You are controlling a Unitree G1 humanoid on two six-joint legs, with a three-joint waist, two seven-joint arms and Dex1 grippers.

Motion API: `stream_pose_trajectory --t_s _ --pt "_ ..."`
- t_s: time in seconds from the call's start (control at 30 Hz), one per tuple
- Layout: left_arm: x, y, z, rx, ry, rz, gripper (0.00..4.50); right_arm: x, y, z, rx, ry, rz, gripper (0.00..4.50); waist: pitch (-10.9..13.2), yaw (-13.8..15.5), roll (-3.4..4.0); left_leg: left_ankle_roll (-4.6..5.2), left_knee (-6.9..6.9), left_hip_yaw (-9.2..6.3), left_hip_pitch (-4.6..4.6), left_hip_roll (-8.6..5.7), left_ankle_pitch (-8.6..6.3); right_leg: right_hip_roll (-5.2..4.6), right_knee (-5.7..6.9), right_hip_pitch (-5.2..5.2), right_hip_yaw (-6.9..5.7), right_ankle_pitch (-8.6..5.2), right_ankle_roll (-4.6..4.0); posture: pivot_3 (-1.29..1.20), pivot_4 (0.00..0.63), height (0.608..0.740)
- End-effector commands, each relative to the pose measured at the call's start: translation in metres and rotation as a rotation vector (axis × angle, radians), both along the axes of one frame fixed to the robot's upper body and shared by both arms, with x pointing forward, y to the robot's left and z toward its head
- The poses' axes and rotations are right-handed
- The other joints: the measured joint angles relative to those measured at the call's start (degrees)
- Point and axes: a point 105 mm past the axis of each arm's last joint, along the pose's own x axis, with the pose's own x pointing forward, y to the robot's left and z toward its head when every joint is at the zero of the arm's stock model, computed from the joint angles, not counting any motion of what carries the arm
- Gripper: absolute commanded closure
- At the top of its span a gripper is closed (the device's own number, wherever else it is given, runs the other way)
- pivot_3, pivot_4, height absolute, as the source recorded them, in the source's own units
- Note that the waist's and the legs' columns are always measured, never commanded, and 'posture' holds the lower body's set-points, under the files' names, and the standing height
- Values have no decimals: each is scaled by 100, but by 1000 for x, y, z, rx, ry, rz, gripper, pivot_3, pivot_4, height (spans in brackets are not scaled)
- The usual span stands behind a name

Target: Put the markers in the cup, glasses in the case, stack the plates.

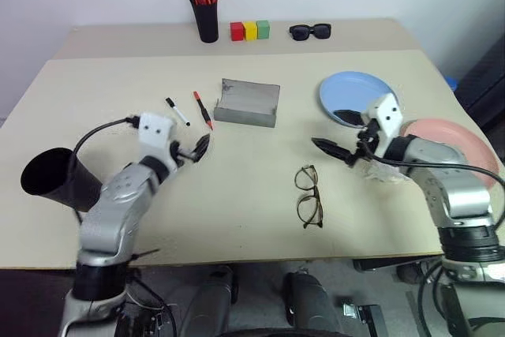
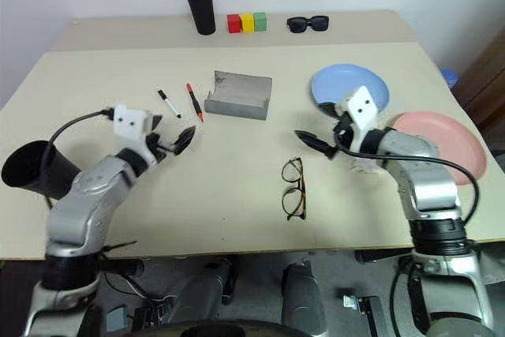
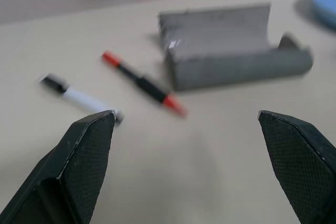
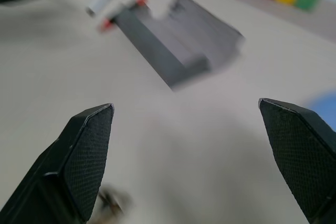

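Note:
The white marker (image 1: 178, 112) looks short next to the deep black cup (image 1: 61, 180). The white marker will go down below the cup's rim when I lower it in.
A white marker (image 1: 177, 111) and a red marker (image 1: 203, 109) lie side by side left of the open grey case (image 1: 248, 102). My left gripper (image 1: 197, 147) hovers open just short of the markers, which lie ahead of its fingers in the left wrist view, the white marker (image 3: 79, 97) beside the red marker (image 3: 143, 85). The black cup (image 1: 51, 177) stands upright at the table's left edge. The wire-framed glasses (image 1: 309, 196) rest near the front, folded. My right gripper (image 1: 335, 151) is open above the table beside the blue plate (image 1: 355, 94), pointing left toward the case (image 4: 178, 43). The pink plate (image 1: 454, 144) sits under my right forearm.
At the back stand a black pen holder (image 1: 207, 13) with orange-capped markers, three coloured blocks (image 1: 250, 31) and black sunglasses (image 1: 309, 31). The table (image 1: 260, 230) has open surface between the glasses and the case.

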Motion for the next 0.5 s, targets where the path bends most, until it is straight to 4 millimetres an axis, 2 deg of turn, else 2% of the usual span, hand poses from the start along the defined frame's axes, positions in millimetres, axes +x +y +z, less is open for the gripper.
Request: stream_pose_trajectory --t_s 0.03,0.17,0.3,0.5 --pt "15 11 7 -51 41 157 25 -6 20 10 23 -44 40 0 0 6 0 0 0 0 0 -1 0 1 3 -1 0 0 1 0 150 740" --pt "38 13 17 -79 77 299 25 -10 39 5 41 -33 87 0 3 14 -7 -3 6 -5 0 -3 3 6 8 2 -7 2 4 0 150 740" --pt "62 28 20 -49 176 534 25 -20 62 1 78 -17 159 0 4 20 -9 -5 6 -5 1 -6 4 7 11 3 -7 5 12 0 150 740" --pt "82 46 6 -111 316 669 25 -34 94 -15 54 13 238 0 4 -32 -9 -7 3 -5 3 -6 5 10 14 -1 -7 7 18 0 150 740"
